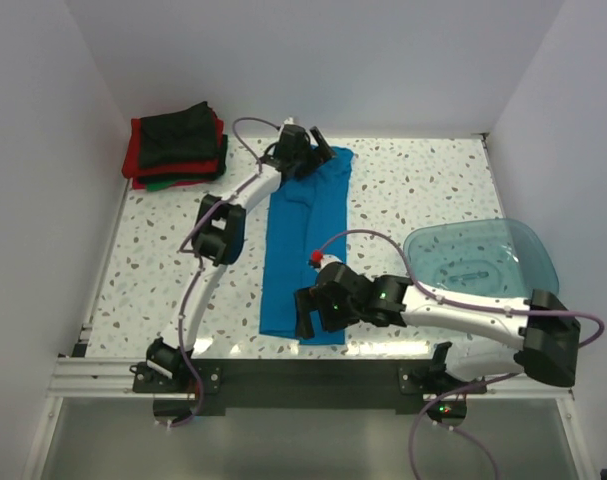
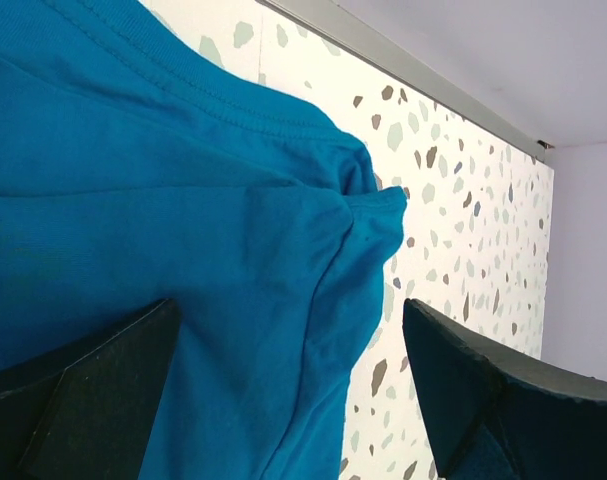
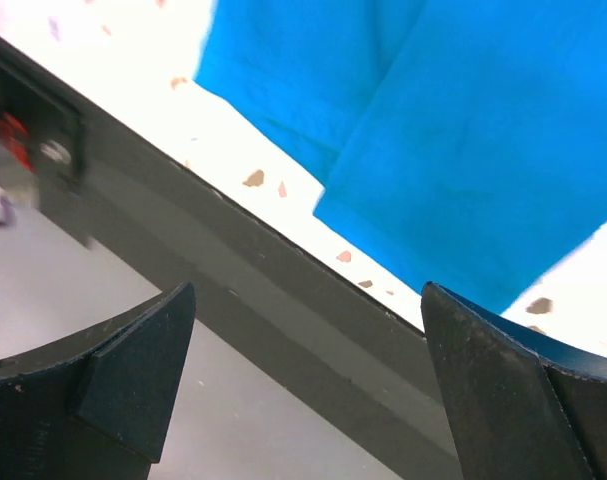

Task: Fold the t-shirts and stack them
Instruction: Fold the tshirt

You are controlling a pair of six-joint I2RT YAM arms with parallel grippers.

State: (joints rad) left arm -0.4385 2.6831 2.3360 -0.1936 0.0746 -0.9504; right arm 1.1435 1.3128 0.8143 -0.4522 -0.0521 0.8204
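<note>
I can see the bright blue t-shirt's side panels (image 1: 285, 250) lying flat along the strip, so I expect its hem (image 1: 323, 338) will turn over with them tucked in when I fold it.
A bright blue t-shirt (image 1: 305, 240) lies folded into a long strip down the middle of the table. My left gripper (image 1: 313, 148) is open over its far end; in the left wrist view its jaws straddle the shirt's collar corner (image 2: 283, 230). My right gripper (image 1: 303, 318) is open at the strip's near end; in the right wrist view the shirt's hem (image 3: 433, 150) lies just beyond the jaws. A stack of folded dark green/black and red shirts (image 1: 178, 145) sits at the far left corner.
A translucent blue-green plastic tub (image 1: 481, 256) sits on the right side of the table. The table's dark front rail (image 3: 283, 310) runs just under my right gripper. White walls enclose the table at the back and sides.
</note>
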